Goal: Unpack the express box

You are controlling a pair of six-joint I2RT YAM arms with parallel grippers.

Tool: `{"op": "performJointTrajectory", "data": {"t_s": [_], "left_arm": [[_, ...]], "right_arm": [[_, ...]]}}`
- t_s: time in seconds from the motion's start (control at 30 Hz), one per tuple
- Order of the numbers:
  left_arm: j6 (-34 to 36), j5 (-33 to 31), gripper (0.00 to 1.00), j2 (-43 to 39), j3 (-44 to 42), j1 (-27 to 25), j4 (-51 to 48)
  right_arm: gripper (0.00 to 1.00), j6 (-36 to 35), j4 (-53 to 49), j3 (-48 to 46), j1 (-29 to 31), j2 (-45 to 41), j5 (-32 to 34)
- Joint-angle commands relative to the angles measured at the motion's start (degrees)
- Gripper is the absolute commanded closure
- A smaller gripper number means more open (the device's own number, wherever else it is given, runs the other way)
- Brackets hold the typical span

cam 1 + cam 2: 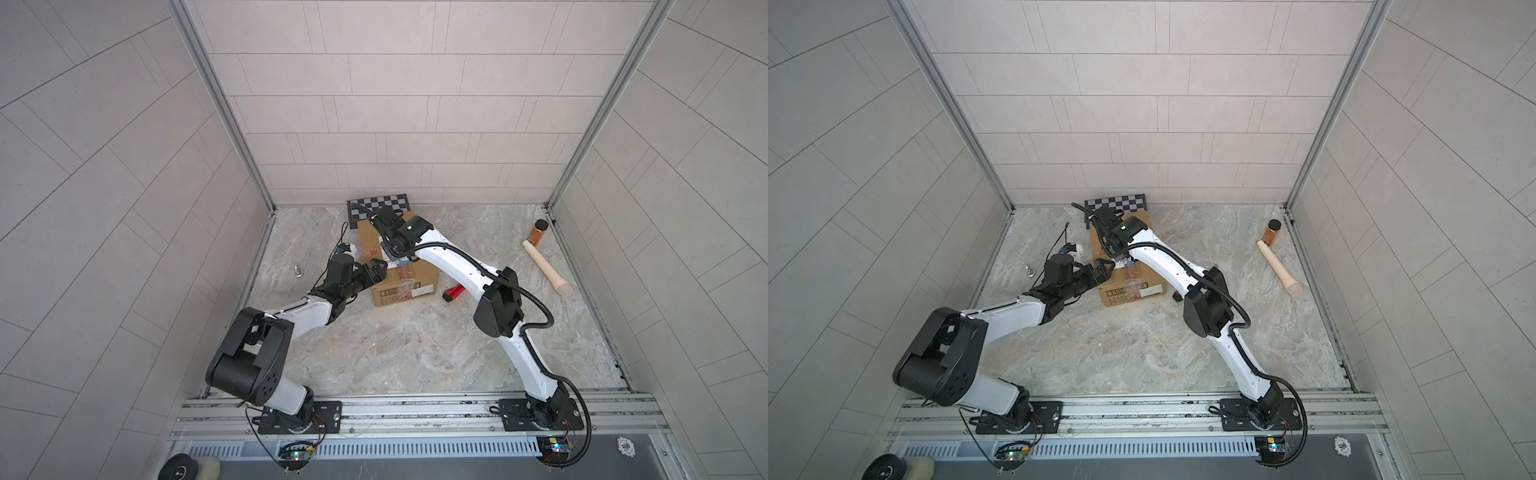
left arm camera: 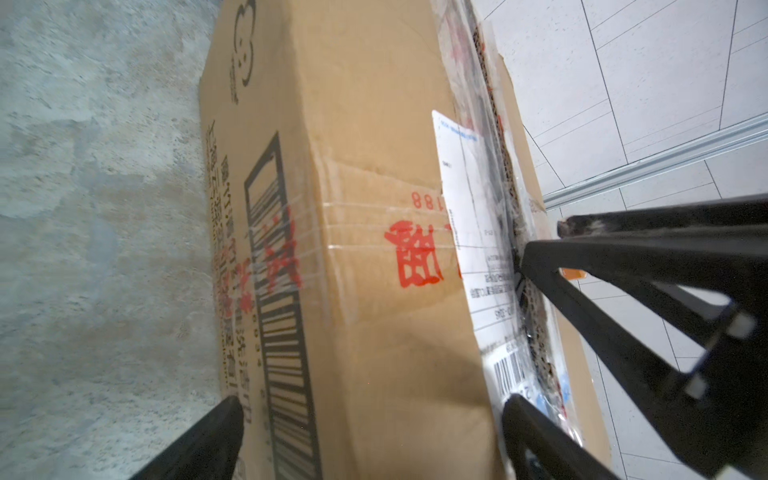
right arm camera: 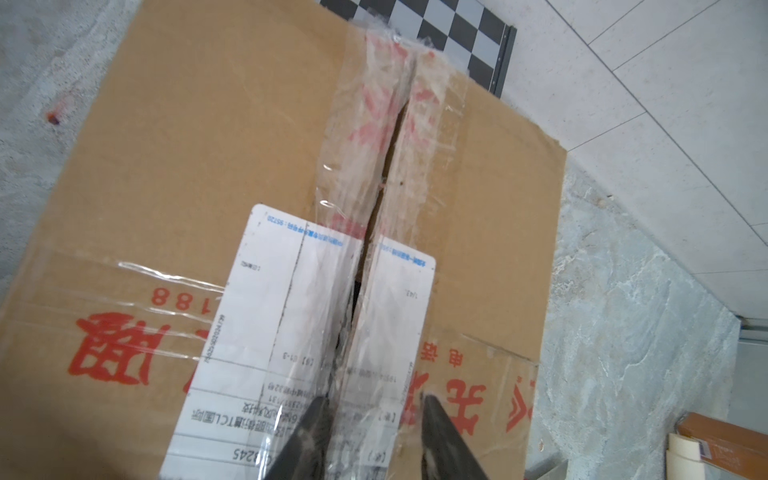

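The flaps at the box's front edge (image 1: 405, 273) are still held by tape, so next my right gripper leaves the box's seam and gets the red-handled tool (image 1: 453, 293) to cut the tape.
The express box (image 1: 405, 272) (image 1: 1129, 276), a brown carton with red characters, a barcode and a white label, lies on the stone floor. Its taped top seam (image 3: 390, 137) is slit and gapes a little. My left gripper (image 1: 379, 272) (image 1: 1106, 268) (image 2: 370, 419) is open wide at the box's left end, one finger (image 2: 216, 424) by the side wall, the other (image 2: 528, 419) over the label. My right gripper (image 1: 392, 251) (image 1: 1119, 255) (image 3: 374, 401) stands open on the top, one fingertip (image 3: 318, 409) at the seam, the other (image 3: 432, 409) on the flap beside it.
A checkered board (image 1: 380, 205) (image 3: 457, 29) leans on the back wall behind the box. A red-handled tool (image 1: 455, 293) lies right of the box under my right arm. A wooden pestle (image 1: 546, 268) and a spice jar (image 1: 538, 232) lie far right. A small metal piece (image 1: 297, 271) sits left.
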Motion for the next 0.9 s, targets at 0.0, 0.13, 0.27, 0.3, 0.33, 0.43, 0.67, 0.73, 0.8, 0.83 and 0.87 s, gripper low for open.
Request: {"op": "performJointTrajectory", "data": {"t_s": [0.0,0.13,0.27,0.3,0.33,0.43,0.67,0.73,0.8,0.83,0.87], "left_arm": [[2.07,-1.34,0.00,-1.09,-2.72,0.64,-18.56],[4.15,-0.96,0.00,-6.48,2.63,0.78,-21.91],[7.11,-2.01,0.00,-8.16,8.06,1.05,-25.29],[8.06,-2.80,0.00,-7.27,9.62,0.97,-26.27],[8.68,-3.16,0.00,-6.02,11.12,1.16,-26.92],[8.81,-2.78,0.00,-1.48,14.34,1.23,-26.25],[6.70,-2.24,0.00,7.05,19.07,1.11,-23.86],[6.82,-2.92,0.00,9.47,20.08,1.10,-25.53],[6.60,-3.43,0.00,11.01,19.41,1.14,-25.68],[6.29,-3.58,0.00,11.34,18.84,1.08,-25.52],[6.18,-3.99,0.00,11.68,18.22,1.12,-25.51]], "right_arm": [[0.48,0.49,-2.12,0.76,-2.52,-3.14,5.23],[0.42,0.92,-1.58,1.10,-1.77,-0.80,5.01],[0.39,-0.05,-2.02,2.09,-0.59,1.27,7.85],[0.38,-0.06,-2.02,2.28,-0.40,1.69,8.16],[0.38,0.06,-2.02,2.31,-0.42,2.07,8.22],[0.37,0.28,-1.98,2.39,-0.45,2.97,7.78],[0.37,0.48,-2.37,2.54,-0.42,5.02,6.94],[0.37,0.57,-2.46,2.56,-0.43,5.65,6.86],[0.37,0.62,-2.46,2.57,-0.42,6.34,6.81],[0.37,0.63,-2.46,2.55,-0.44,6.72,6.81],[0.37,0.59,-2.46,2.67,-0.45,7.27,6.85]]}}
